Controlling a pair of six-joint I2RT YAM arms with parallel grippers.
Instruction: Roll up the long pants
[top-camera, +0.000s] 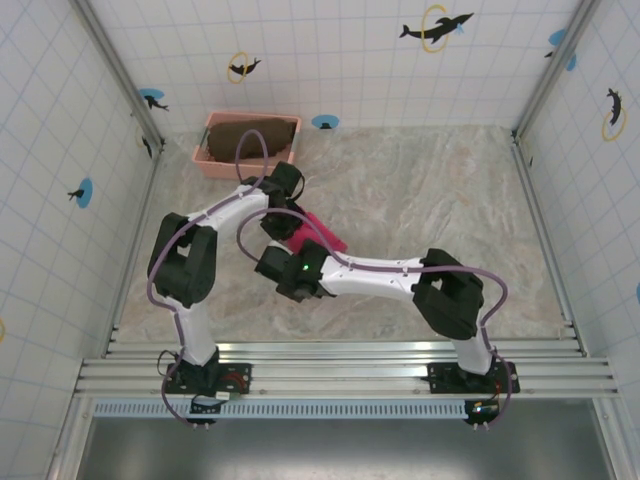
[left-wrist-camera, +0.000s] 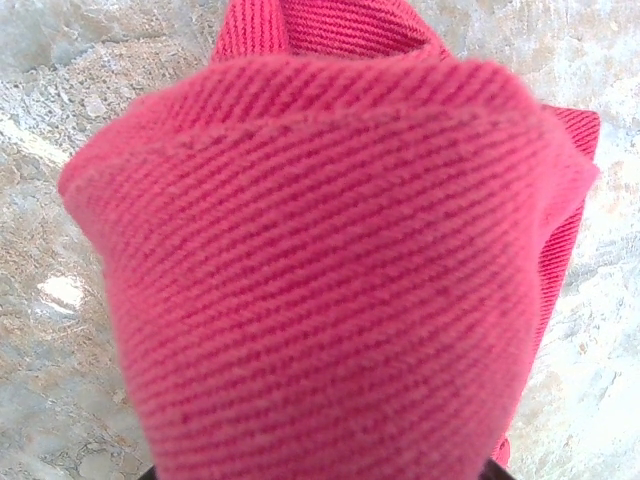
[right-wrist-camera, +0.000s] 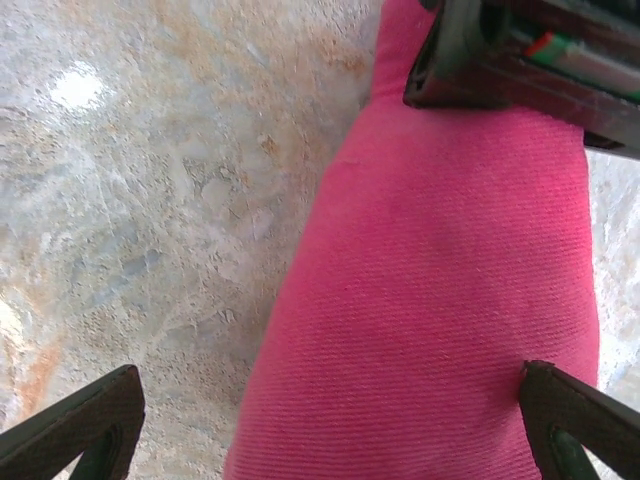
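Observation:
One finger of the robot's right gripper is over the pants' edge (right-wrist-camera: 575, 345), so the robot should move that gripper until both its fingers are on either side of the pants (right-wrist-camera: 400, 390) before it closes.
The long pants (top-camera: 323, 236) are a compact magenta bundle on the marble table, between both arms. In the left wrist view a thick fold of the pants (left-wrist-camera: 330, 280) bulges right up against the camera and hides the fingers. My left gripper (top-camera: 283, 230) is down on the bundle's far end; its dark body (right-wrist-camera: 500, 60) presses on the cloth in the right wrist view. My right gripper (right-wrist-camera: 325, 430) is open wide, one fingertip (right-wrist-camera: 75, 430) at the pants (right-wrist-camera: 450, 300) and the other over bare marble.
A pink basket (top-camera: 214, 163) holding a dark brown cloth (top-camera: 250, 140) stands at the back left, against the tiled wall. Bare marble tabletop (top-camera: 440, 190) stretches to the right of the bundle. Tiled walls close in three sides.

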